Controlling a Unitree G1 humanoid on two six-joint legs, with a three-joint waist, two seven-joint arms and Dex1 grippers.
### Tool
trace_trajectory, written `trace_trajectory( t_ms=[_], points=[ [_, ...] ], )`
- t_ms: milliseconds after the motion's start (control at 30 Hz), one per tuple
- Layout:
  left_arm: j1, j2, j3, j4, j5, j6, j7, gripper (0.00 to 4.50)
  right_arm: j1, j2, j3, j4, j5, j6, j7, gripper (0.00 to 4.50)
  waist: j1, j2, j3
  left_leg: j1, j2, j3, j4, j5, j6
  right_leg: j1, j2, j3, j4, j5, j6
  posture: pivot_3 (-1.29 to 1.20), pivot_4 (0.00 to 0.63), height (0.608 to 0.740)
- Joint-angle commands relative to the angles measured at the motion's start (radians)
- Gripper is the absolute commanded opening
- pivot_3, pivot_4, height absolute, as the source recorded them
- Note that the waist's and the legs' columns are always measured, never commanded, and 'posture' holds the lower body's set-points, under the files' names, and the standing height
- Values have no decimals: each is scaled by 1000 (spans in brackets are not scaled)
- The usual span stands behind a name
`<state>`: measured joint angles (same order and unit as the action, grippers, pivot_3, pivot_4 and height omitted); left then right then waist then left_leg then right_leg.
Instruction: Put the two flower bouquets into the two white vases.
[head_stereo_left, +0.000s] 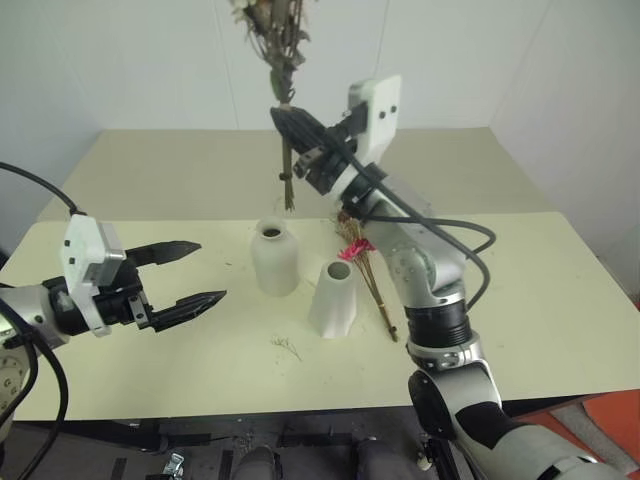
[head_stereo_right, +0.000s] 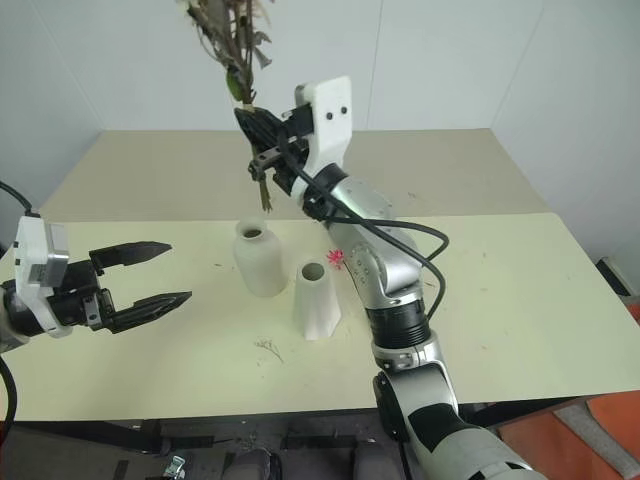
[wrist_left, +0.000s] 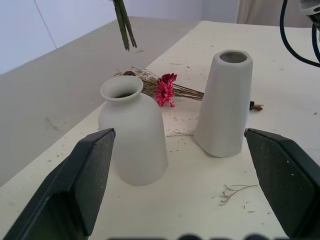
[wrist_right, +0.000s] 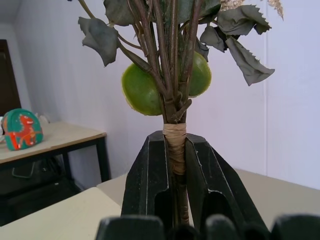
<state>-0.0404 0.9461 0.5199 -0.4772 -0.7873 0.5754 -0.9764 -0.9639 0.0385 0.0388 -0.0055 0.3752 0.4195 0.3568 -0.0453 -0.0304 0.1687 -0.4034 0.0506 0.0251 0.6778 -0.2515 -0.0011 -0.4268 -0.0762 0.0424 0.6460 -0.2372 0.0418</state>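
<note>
My right gripper is holding the larger bouquet's stem ends (head_stereo_left: 289, 200) together, pointing down close to the rounded vase's opening (head_stereo_left: 271, 231), and it should keep lowering them until they stand deep inside.
My right gripper (head_stereo_left: 287, 113) is shut on the bound stems of the larger flower bouquet (wrist_right: 175, 135) and holds it upright in the air. The stem ends (head_stereo_left: 288, 185) hang just behind and above the rounded white vase (head_stereo_left: 275, 258). The cone-shaped white vase (head_stereo_left: 333, 298) stands to its right. Behind the cone vase, the smaller bouquet (head_stereo_left: 358, 250) with its magenta flower lies flat on the table. My left gripper (head_stereo_left: 195, 272) is open and empty, level with the vases and to their left, with both vases (wrist_left: 132, 135) (wrist_left: 225, 102) showing between its fingers.
The vases stand near the middle of a pale yellow table (head_stereo_left: 560, 300). Dry plant crumbs (head_stereo_left: 285, 346) lie in front of them. A second table (head_stereo_left: 180, 170) adjoins behind. The right arm's cable (head_stereo_left: 470, 250) loops over the table's right part.
</note>
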Motion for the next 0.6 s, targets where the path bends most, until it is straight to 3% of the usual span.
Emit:
trace_trajectory(
  t_ms=[33, 600],
  points=[
    [1, 9, 36, -32, -21, 3, 6, 4500, -32, 30, 17, 12, -9, -60, 11, 205, 1, 0, 0, 0, 0, 0, 0, 0, 0, 0, 0, 0, 0, 0, 0, 0, 150, 740],
    [1, 8, 42, -41, -20, 8, 9, 4500, 23, 80, 90, 127, -62, -123, 42, 205, -1, 0, 0, 0, 0, 0, -1, 0, -1, -1, 0, 0, 0, 0, 0, 0, 150, 740]
  ],
)
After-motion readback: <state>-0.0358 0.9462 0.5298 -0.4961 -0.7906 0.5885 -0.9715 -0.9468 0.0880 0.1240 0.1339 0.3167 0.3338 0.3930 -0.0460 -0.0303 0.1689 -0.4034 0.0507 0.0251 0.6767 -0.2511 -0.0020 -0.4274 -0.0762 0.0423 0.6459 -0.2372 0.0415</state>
